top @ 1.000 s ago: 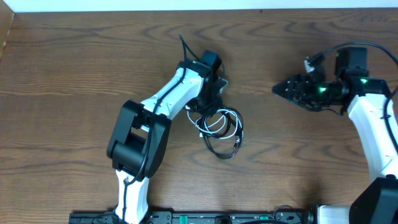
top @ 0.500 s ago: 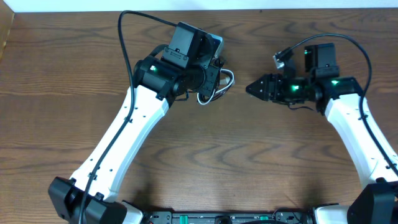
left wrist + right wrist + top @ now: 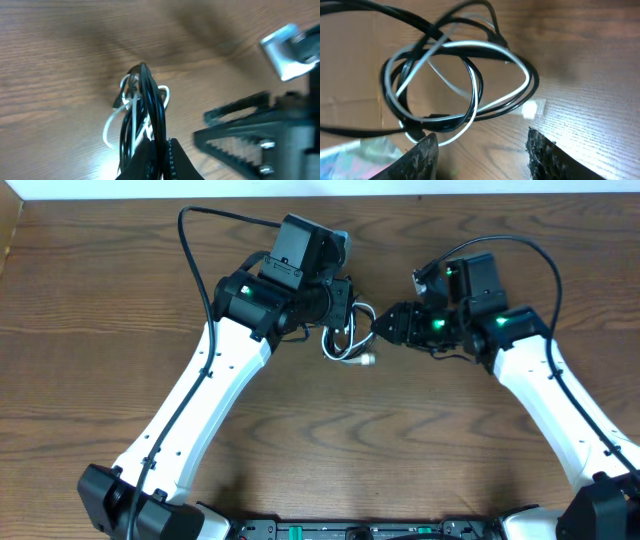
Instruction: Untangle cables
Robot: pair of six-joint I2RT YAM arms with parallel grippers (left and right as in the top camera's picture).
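Observation:
The cables hang bunched from my left gripper with white cable crossing black loops (image 3: 474, 86), so I should spread them on the wooden table (image 3: 396, 372), then retake pieces of black cable.
The cables (image 3: 346, 340) are a small bundle of black loops and one white cord, hanging from my left gripper (image 3: 343, 308) well above the wooden table (image 3: 120, 300). In the left wrist view that gripper (image 3: 159, 146) is shut on black strands of the cables (image 3: 145, 100). My right gripper (image 3: 379, 327) points left, right beside the bundle. In the right wrist view its jaws (image 3: 481, 145) stand open with nothing between them. The cables (image 3: 472, 85) hang just ahead of its fingers (image 3: 422, 156), and the white plug (image 3: 532, 109) dangles at the right.
Both arms meet over the far middle of the table. The right gripper's toothed fingers (image 3: 235, 145) fill the lower right of the left wrist view. A pale wall edge (image 3: 320, 188) runs along the table's far side.
The left arm has swung up and lifted the bundle off the table. The right gripper has moved left to the bundle, its jaws narrowing somewhat.

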